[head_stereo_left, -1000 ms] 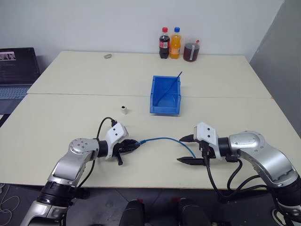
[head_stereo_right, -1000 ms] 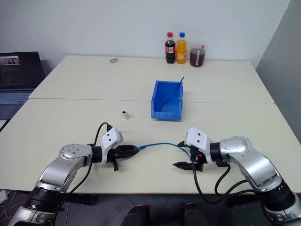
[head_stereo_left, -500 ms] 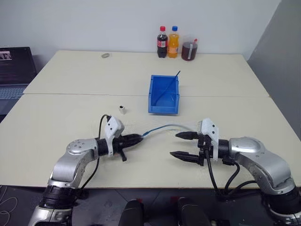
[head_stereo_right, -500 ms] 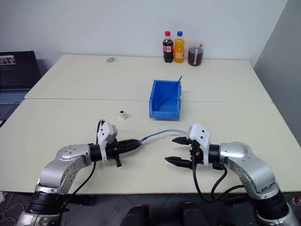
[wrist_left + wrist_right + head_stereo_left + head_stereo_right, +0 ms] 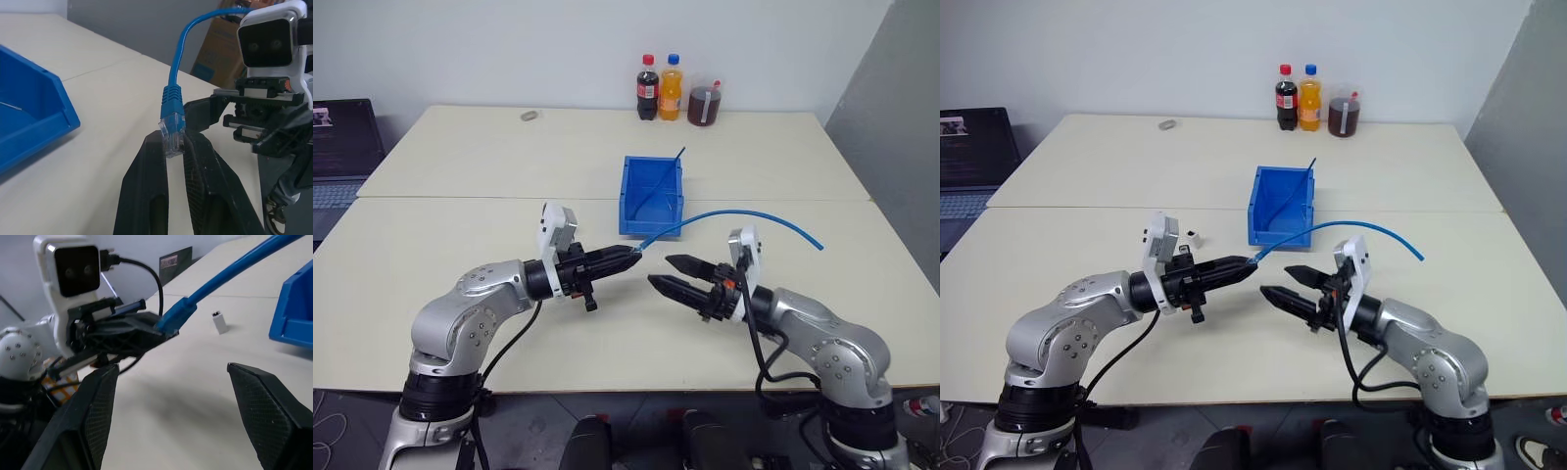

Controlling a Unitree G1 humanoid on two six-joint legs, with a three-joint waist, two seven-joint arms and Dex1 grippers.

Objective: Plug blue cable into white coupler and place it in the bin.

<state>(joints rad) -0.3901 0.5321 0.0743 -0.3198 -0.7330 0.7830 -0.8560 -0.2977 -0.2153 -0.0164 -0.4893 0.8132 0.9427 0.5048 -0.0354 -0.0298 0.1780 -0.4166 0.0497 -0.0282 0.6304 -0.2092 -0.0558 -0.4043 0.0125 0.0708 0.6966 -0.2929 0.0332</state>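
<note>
The blue cable's arch [image 5: 732, 211] is longer than the blue bin. I expect the cable's loose end [image 5: 819, 246] to stick out over the bin's rim when I put the cable inside.
My left gripper [image 5: 633, 257] is shut on the clear plug [image 5: 171, 140] of the blue cable [image 5: 744, 212], held above the table. The cable arcs up and right over my right arm, its far end [image 5: 820, 246] hanging free. My right gripper [image 5: 660, 272] faces the left one from a short gap away, open with nothing between its fingers [image 5: 98, 401]. The white coupler [image 5: 1192, 236] stands on the table behind my left wrist, untouched; it is also in the right wrist view [image 5: 219, 322]. The blue bin [image 5: 651, 201] sits beyond both grippers with a short darker blue cable piece [image 5: 668, 168] leaning in it.
Two bottles [image 5: 647, 88] [image 5: 672, 86] and a jar of dark liquid [image 5: 705, 105] stand at the table's far edge. A small grey item [image 5: 530, 116] lies at the far left. A laptop [image 5: 340, 147] sits off the left side.
Both arms rose off the table and drew closer. The left gripper lifted the plug, so the cable now arcs in the air. The right gripper rolled to face it, still open.
</note>
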